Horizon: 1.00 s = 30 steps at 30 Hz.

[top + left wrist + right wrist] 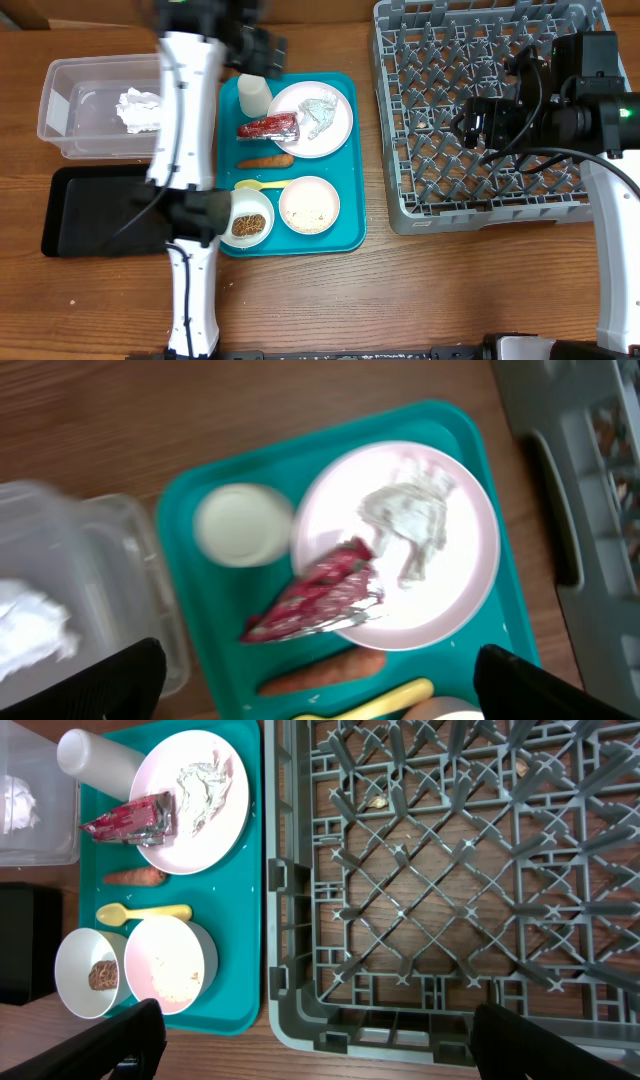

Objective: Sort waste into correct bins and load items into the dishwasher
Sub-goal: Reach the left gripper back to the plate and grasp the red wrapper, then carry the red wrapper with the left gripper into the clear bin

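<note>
My left gripper is going down toward the red-and-white wrapper point(268, 129), which lies clear of the crumpled white paper and carrot piece. It should keep going down until its fingers are on both sides of the wrapper point(284, 126).
On the teal tray point(345, 200) a pale plate point(335, 135) holds crumpled white paper point(320, 115) and a red-and-white wrapper point(268, 128). Beside it are a white cup point(254, 95), a carrot piece point(265, 161), a yellow spoon point(262, 184), a bowl with rice point(309, 204) and a bowl with brown bits point(248, 226). My left gripper point(320, 690) is open and empty above the wrapper point(315, 595) and carrot point(320, 672). My right gripper point(320, 1040) is open and empty above the grey dish rack point(480, 110).
A clear tub point(60, 110) at the left holds crumpled white paper point(140, 108). A black tray point(90, 210) lies in front of it. My left arm reaches up along the teal tray's left side.
</note>
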Available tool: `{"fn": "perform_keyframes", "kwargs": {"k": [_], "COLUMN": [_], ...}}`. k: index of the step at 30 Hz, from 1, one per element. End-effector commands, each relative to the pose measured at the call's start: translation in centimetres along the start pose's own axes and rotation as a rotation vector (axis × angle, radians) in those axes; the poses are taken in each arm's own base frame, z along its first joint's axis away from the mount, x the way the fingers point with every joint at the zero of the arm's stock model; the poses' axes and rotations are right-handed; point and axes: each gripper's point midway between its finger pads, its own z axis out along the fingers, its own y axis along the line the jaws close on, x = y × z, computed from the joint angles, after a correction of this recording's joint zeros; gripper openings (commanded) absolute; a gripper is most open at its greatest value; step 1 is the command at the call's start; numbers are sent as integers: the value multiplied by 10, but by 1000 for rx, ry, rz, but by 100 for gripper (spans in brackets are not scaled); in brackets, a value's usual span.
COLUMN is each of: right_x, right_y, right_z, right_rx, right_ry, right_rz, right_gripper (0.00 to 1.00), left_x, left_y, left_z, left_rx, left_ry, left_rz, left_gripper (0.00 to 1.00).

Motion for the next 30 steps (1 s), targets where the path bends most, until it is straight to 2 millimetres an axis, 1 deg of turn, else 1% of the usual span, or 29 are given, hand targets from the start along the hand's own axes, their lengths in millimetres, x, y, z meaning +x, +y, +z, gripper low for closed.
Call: {"fn": "perform_keyframes", "kwargs": {"k": [1, 2, 6, 8, 9, 14, 18, 20, 22, 26, 28, 30], "right_x": [-5, -5, -5, -4, -5, -5, -4, -4, -4, -4, -4, -4], "right_y": [6, 6, 6, 6, 6, 6, 6, 6, 6, 6, 6, 6], "right_z": [-9, -9, -9, -9, -9, -9, -9, -9, -9, -9, -9, -9], "right_rx": [-11, -10, -10, -10, -10, -10, -10, -10, -10, -10, -10, -10], "right_ry": [-29, -29, -27, -27, -27, -30, -26, -25, -24, -25, -25, -25], "right_rz": [-11, -11, -10, -10, -10, -11, -10, -10, -10, -10, -10, -10], "right_gripper": [100, 100, 100, 100, 100, 100, 100, 100, 100, 100, 100, 100], "left_x": [15, 18, 26, 33, 41, 69, 86, 93, 97, 102, 100, 96], "left_y": [-3, -7, -9, -9, -11, -31, -38, -38, -38, -32, -29, -29], "left_z": [43, 56, 91, 106, 115, 136, 153, 163, 169, 182, 186, 188], "left_rx": [-48, -44, -38, -36, -21, 39, 37, 39, 38, 17, -3, -6], "left_ry": [102, 118, 151, 173, 197, 284, 324, 335, 342, 339, 327, 308], "left_rz": [119, 134, 140, 141, 170, 323, 355, 355, 352, 350, 344, 345], "left_gripper": [99, 99, 99, 98, 98, 94, 89, 88, 85, 82, 80, 76]}}
